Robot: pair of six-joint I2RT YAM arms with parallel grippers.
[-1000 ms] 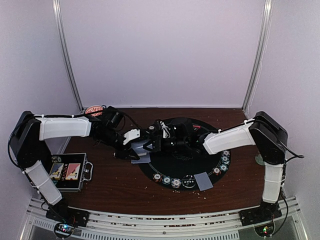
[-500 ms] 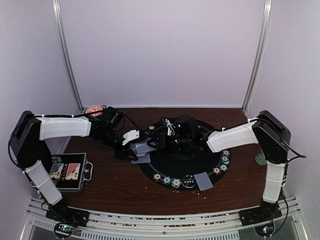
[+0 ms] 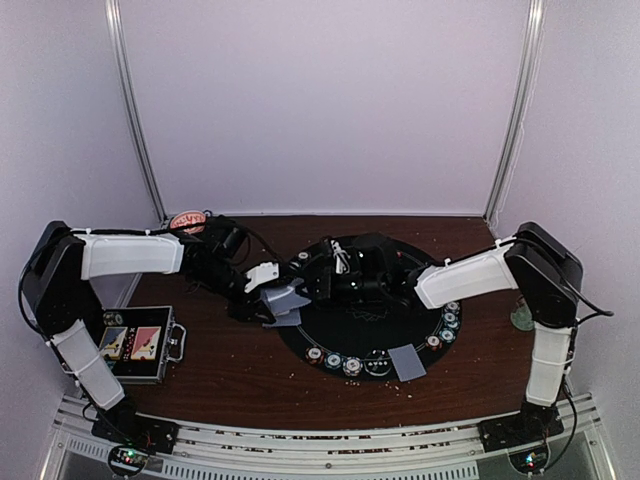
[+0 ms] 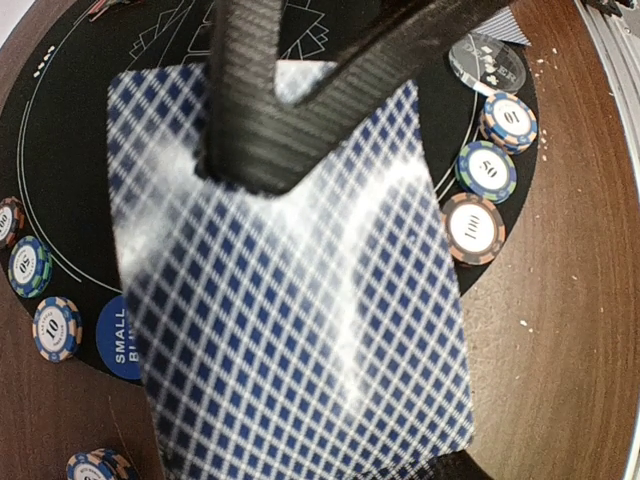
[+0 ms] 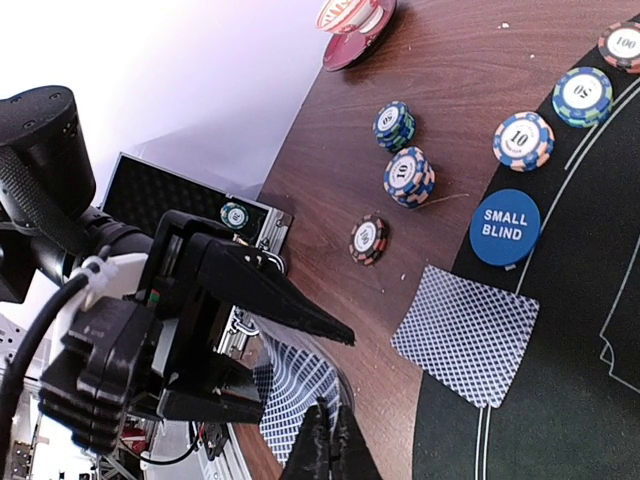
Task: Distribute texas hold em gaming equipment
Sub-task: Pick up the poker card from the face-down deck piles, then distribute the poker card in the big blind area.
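I should continue to move my right gripper across the mat with its fingers closed on the bowed top card (image 3: 285, 298), and let go at the edge (image 3: 436, 261) opposite the SMALL BLIND button.
My left gripper (image 3: 272, 298) is shut on a stack of blue-checked playing cards (image 4: 300, 330) just above the left edge of the round black mat (image 3: 340, 338). My right gripper (image 5: 330, 445) has come in from the right and is shut on the bowed top card (image 5: 300, 385); its dark fingers (image 4: 250, 120) lie across that card in the left wrist view. One card (image 5: 465, 335) lies flat on the mat edge beside the blue SMALL BLIND button (image 5: 505, 228). Another card (image 3: 405, 362) lies at the mat's near side.
Striped chips (image 3: 335, 360) line the mat's near rim, and more chips (image 5: 408, 177) sit on the brown table left of it. The open black case (image 3: 135, 345) stands at the near left. A red bowl (image 5: 355, 18) is at the far left.
The right gripper moved slightly right, away from the left gripper, and shut fully on the top card of the held stack. The left arm stayed in place.
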